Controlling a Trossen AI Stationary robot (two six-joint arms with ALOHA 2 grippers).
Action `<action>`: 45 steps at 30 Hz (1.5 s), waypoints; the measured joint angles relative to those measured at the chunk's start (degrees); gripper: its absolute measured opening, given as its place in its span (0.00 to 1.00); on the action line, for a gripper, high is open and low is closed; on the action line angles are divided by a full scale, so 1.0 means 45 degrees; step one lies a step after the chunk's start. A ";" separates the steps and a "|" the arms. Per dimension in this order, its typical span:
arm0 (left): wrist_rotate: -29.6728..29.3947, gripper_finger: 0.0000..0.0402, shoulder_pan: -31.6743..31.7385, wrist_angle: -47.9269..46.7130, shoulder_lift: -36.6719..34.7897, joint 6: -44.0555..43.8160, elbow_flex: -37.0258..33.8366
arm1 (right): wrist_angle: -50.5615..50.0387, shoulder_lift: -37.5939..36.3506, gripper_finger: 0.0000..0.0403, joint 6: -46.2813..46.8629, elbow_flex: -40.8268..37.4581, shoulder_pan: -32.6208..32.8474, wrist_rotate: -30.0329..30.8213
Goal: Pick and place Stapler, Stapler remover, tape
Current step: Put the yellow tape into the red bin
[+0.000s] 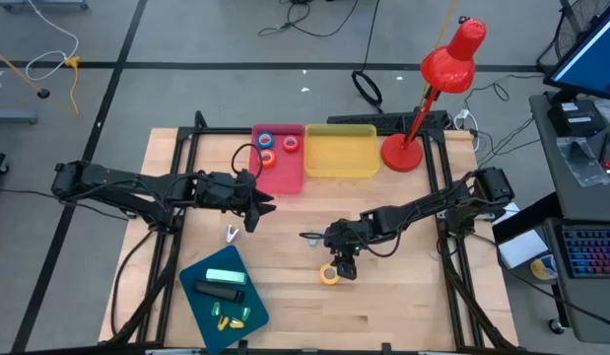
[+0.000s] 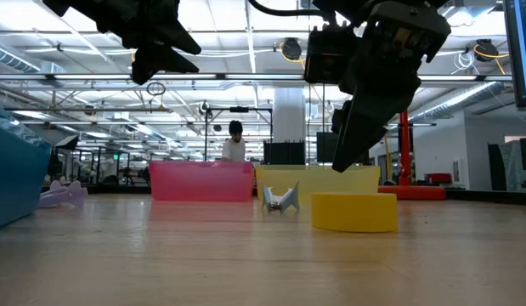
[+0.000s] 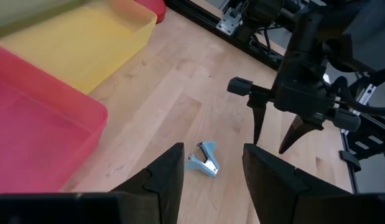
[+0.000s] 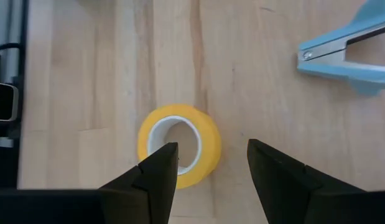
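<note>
Next, my right gripper passes the yellow tape roll [image 1: 329, 274] to my left gripper, because the roll lies by my right gripper and my left gripper is nearer the pink tray [image 1: 278, 176].
A yellow tape roll [image 1: 329, 274] [image 4: 180, 145] lies flat on the wooden table. My right gripper [image 1: 342, 262] [image 4: 211, 152] hangs open just above it, pointing down, and touches nothing; the low view shows a gap between the fingers [image 2: 341, 157] and the roll [image 2: 354, 212]. A blue stapler remover [image 1: 309, 237] [image 3: 203, 163] [image 4: 344, 53] lies beside it. My left gripper [image 1: 257, 207] [image 3: 211, 152] is open in the air near the pink tray. Orange, red and blue tape rolls [image 1: 275, 148] lie in that pink tray [image 1: 285, 176]. A second, pale stapler remover [image 1: 233, 234] rests on the table.
A yellow tray [image 1: 341, 153] stands beside the pink one at the far edge, and a red desk lamp [image 1: 423, 108] at the far right corner. A teal tray [image 1: 226, 291] near the front left holds a teal stapler, a black one and small yellow-green things.
</note>
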 joint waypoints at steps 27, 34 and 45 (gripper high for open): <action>0.0000 0.41 0.0000 0.0062 0.0005 -0.0087 0.0000 | 0.0596 0.1920 0.26 0.1175 0.0006 0.0369 0.0289; 0.0282 0.41 -0.0005 0.0666 0.0005 0.0156 -0.0005 | 0.0778 0.0180 0.07 0.1272 -0.0044 -0.0212 -0.0051; 0.0868 0.41 -0.0717 0.4012 0.0038 0.1817 -0.0005 | 0.5678 -0.3349 0.08 0.0694 -0.0024 -0.2371 -0.0029</action>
